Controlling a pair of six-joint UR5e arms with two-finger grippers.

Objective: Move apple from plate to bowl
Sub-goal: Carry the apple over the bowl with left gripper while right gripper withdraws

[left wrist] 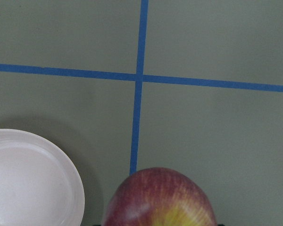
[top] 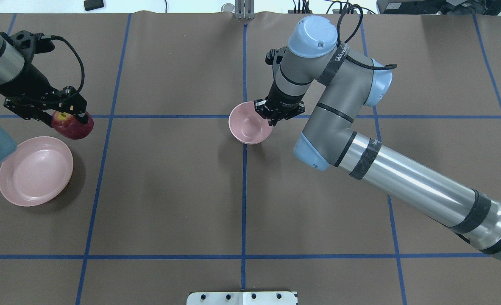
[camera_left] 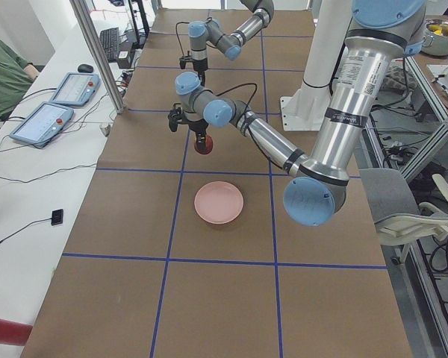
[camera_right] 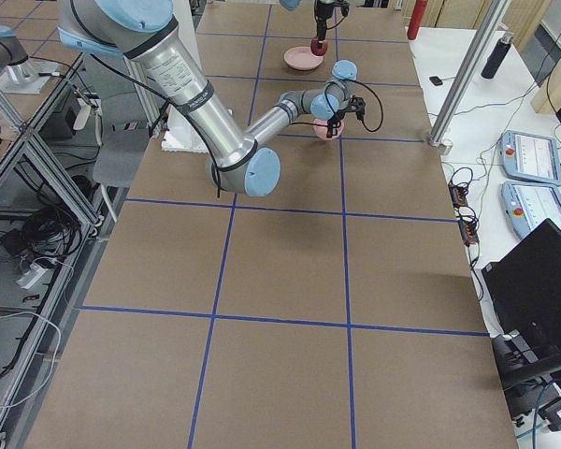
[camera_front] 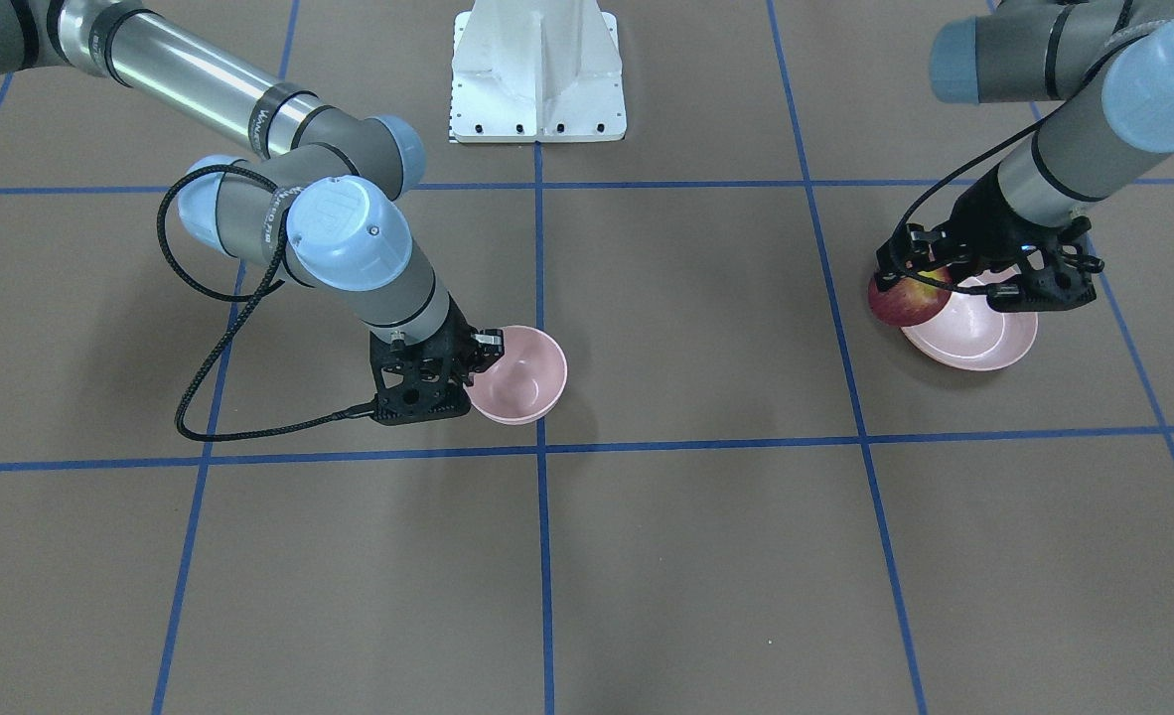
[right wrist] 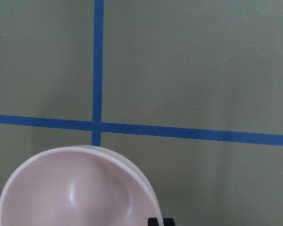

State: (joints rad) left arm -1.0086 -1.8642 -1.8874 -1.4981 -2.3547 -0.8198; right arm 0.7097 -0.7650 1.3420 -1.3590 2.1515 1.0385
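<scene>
My right gripper is over the bowl's rim and in the apple's way, so it needs to open and back clear before my left gripper puts the apple down inside.
My left gripper is shut on the dark-red apple and holds it in the air just beyond the far edge of the pale-pink plate. In the front view the apple hangs over the plate's rim. The left wrist view shows the apple below the camera and the plate at lower left. My right gripper is shut on the rim of the small pink bowl near the table's middle. The bowl is empty and also fills the bottom of the right wrist view.
Blue tape lines divide the brown table into squares. The white robot base mount stands at the robot's edge. Control pendants lie on a side bench beyond the table.
</scene>
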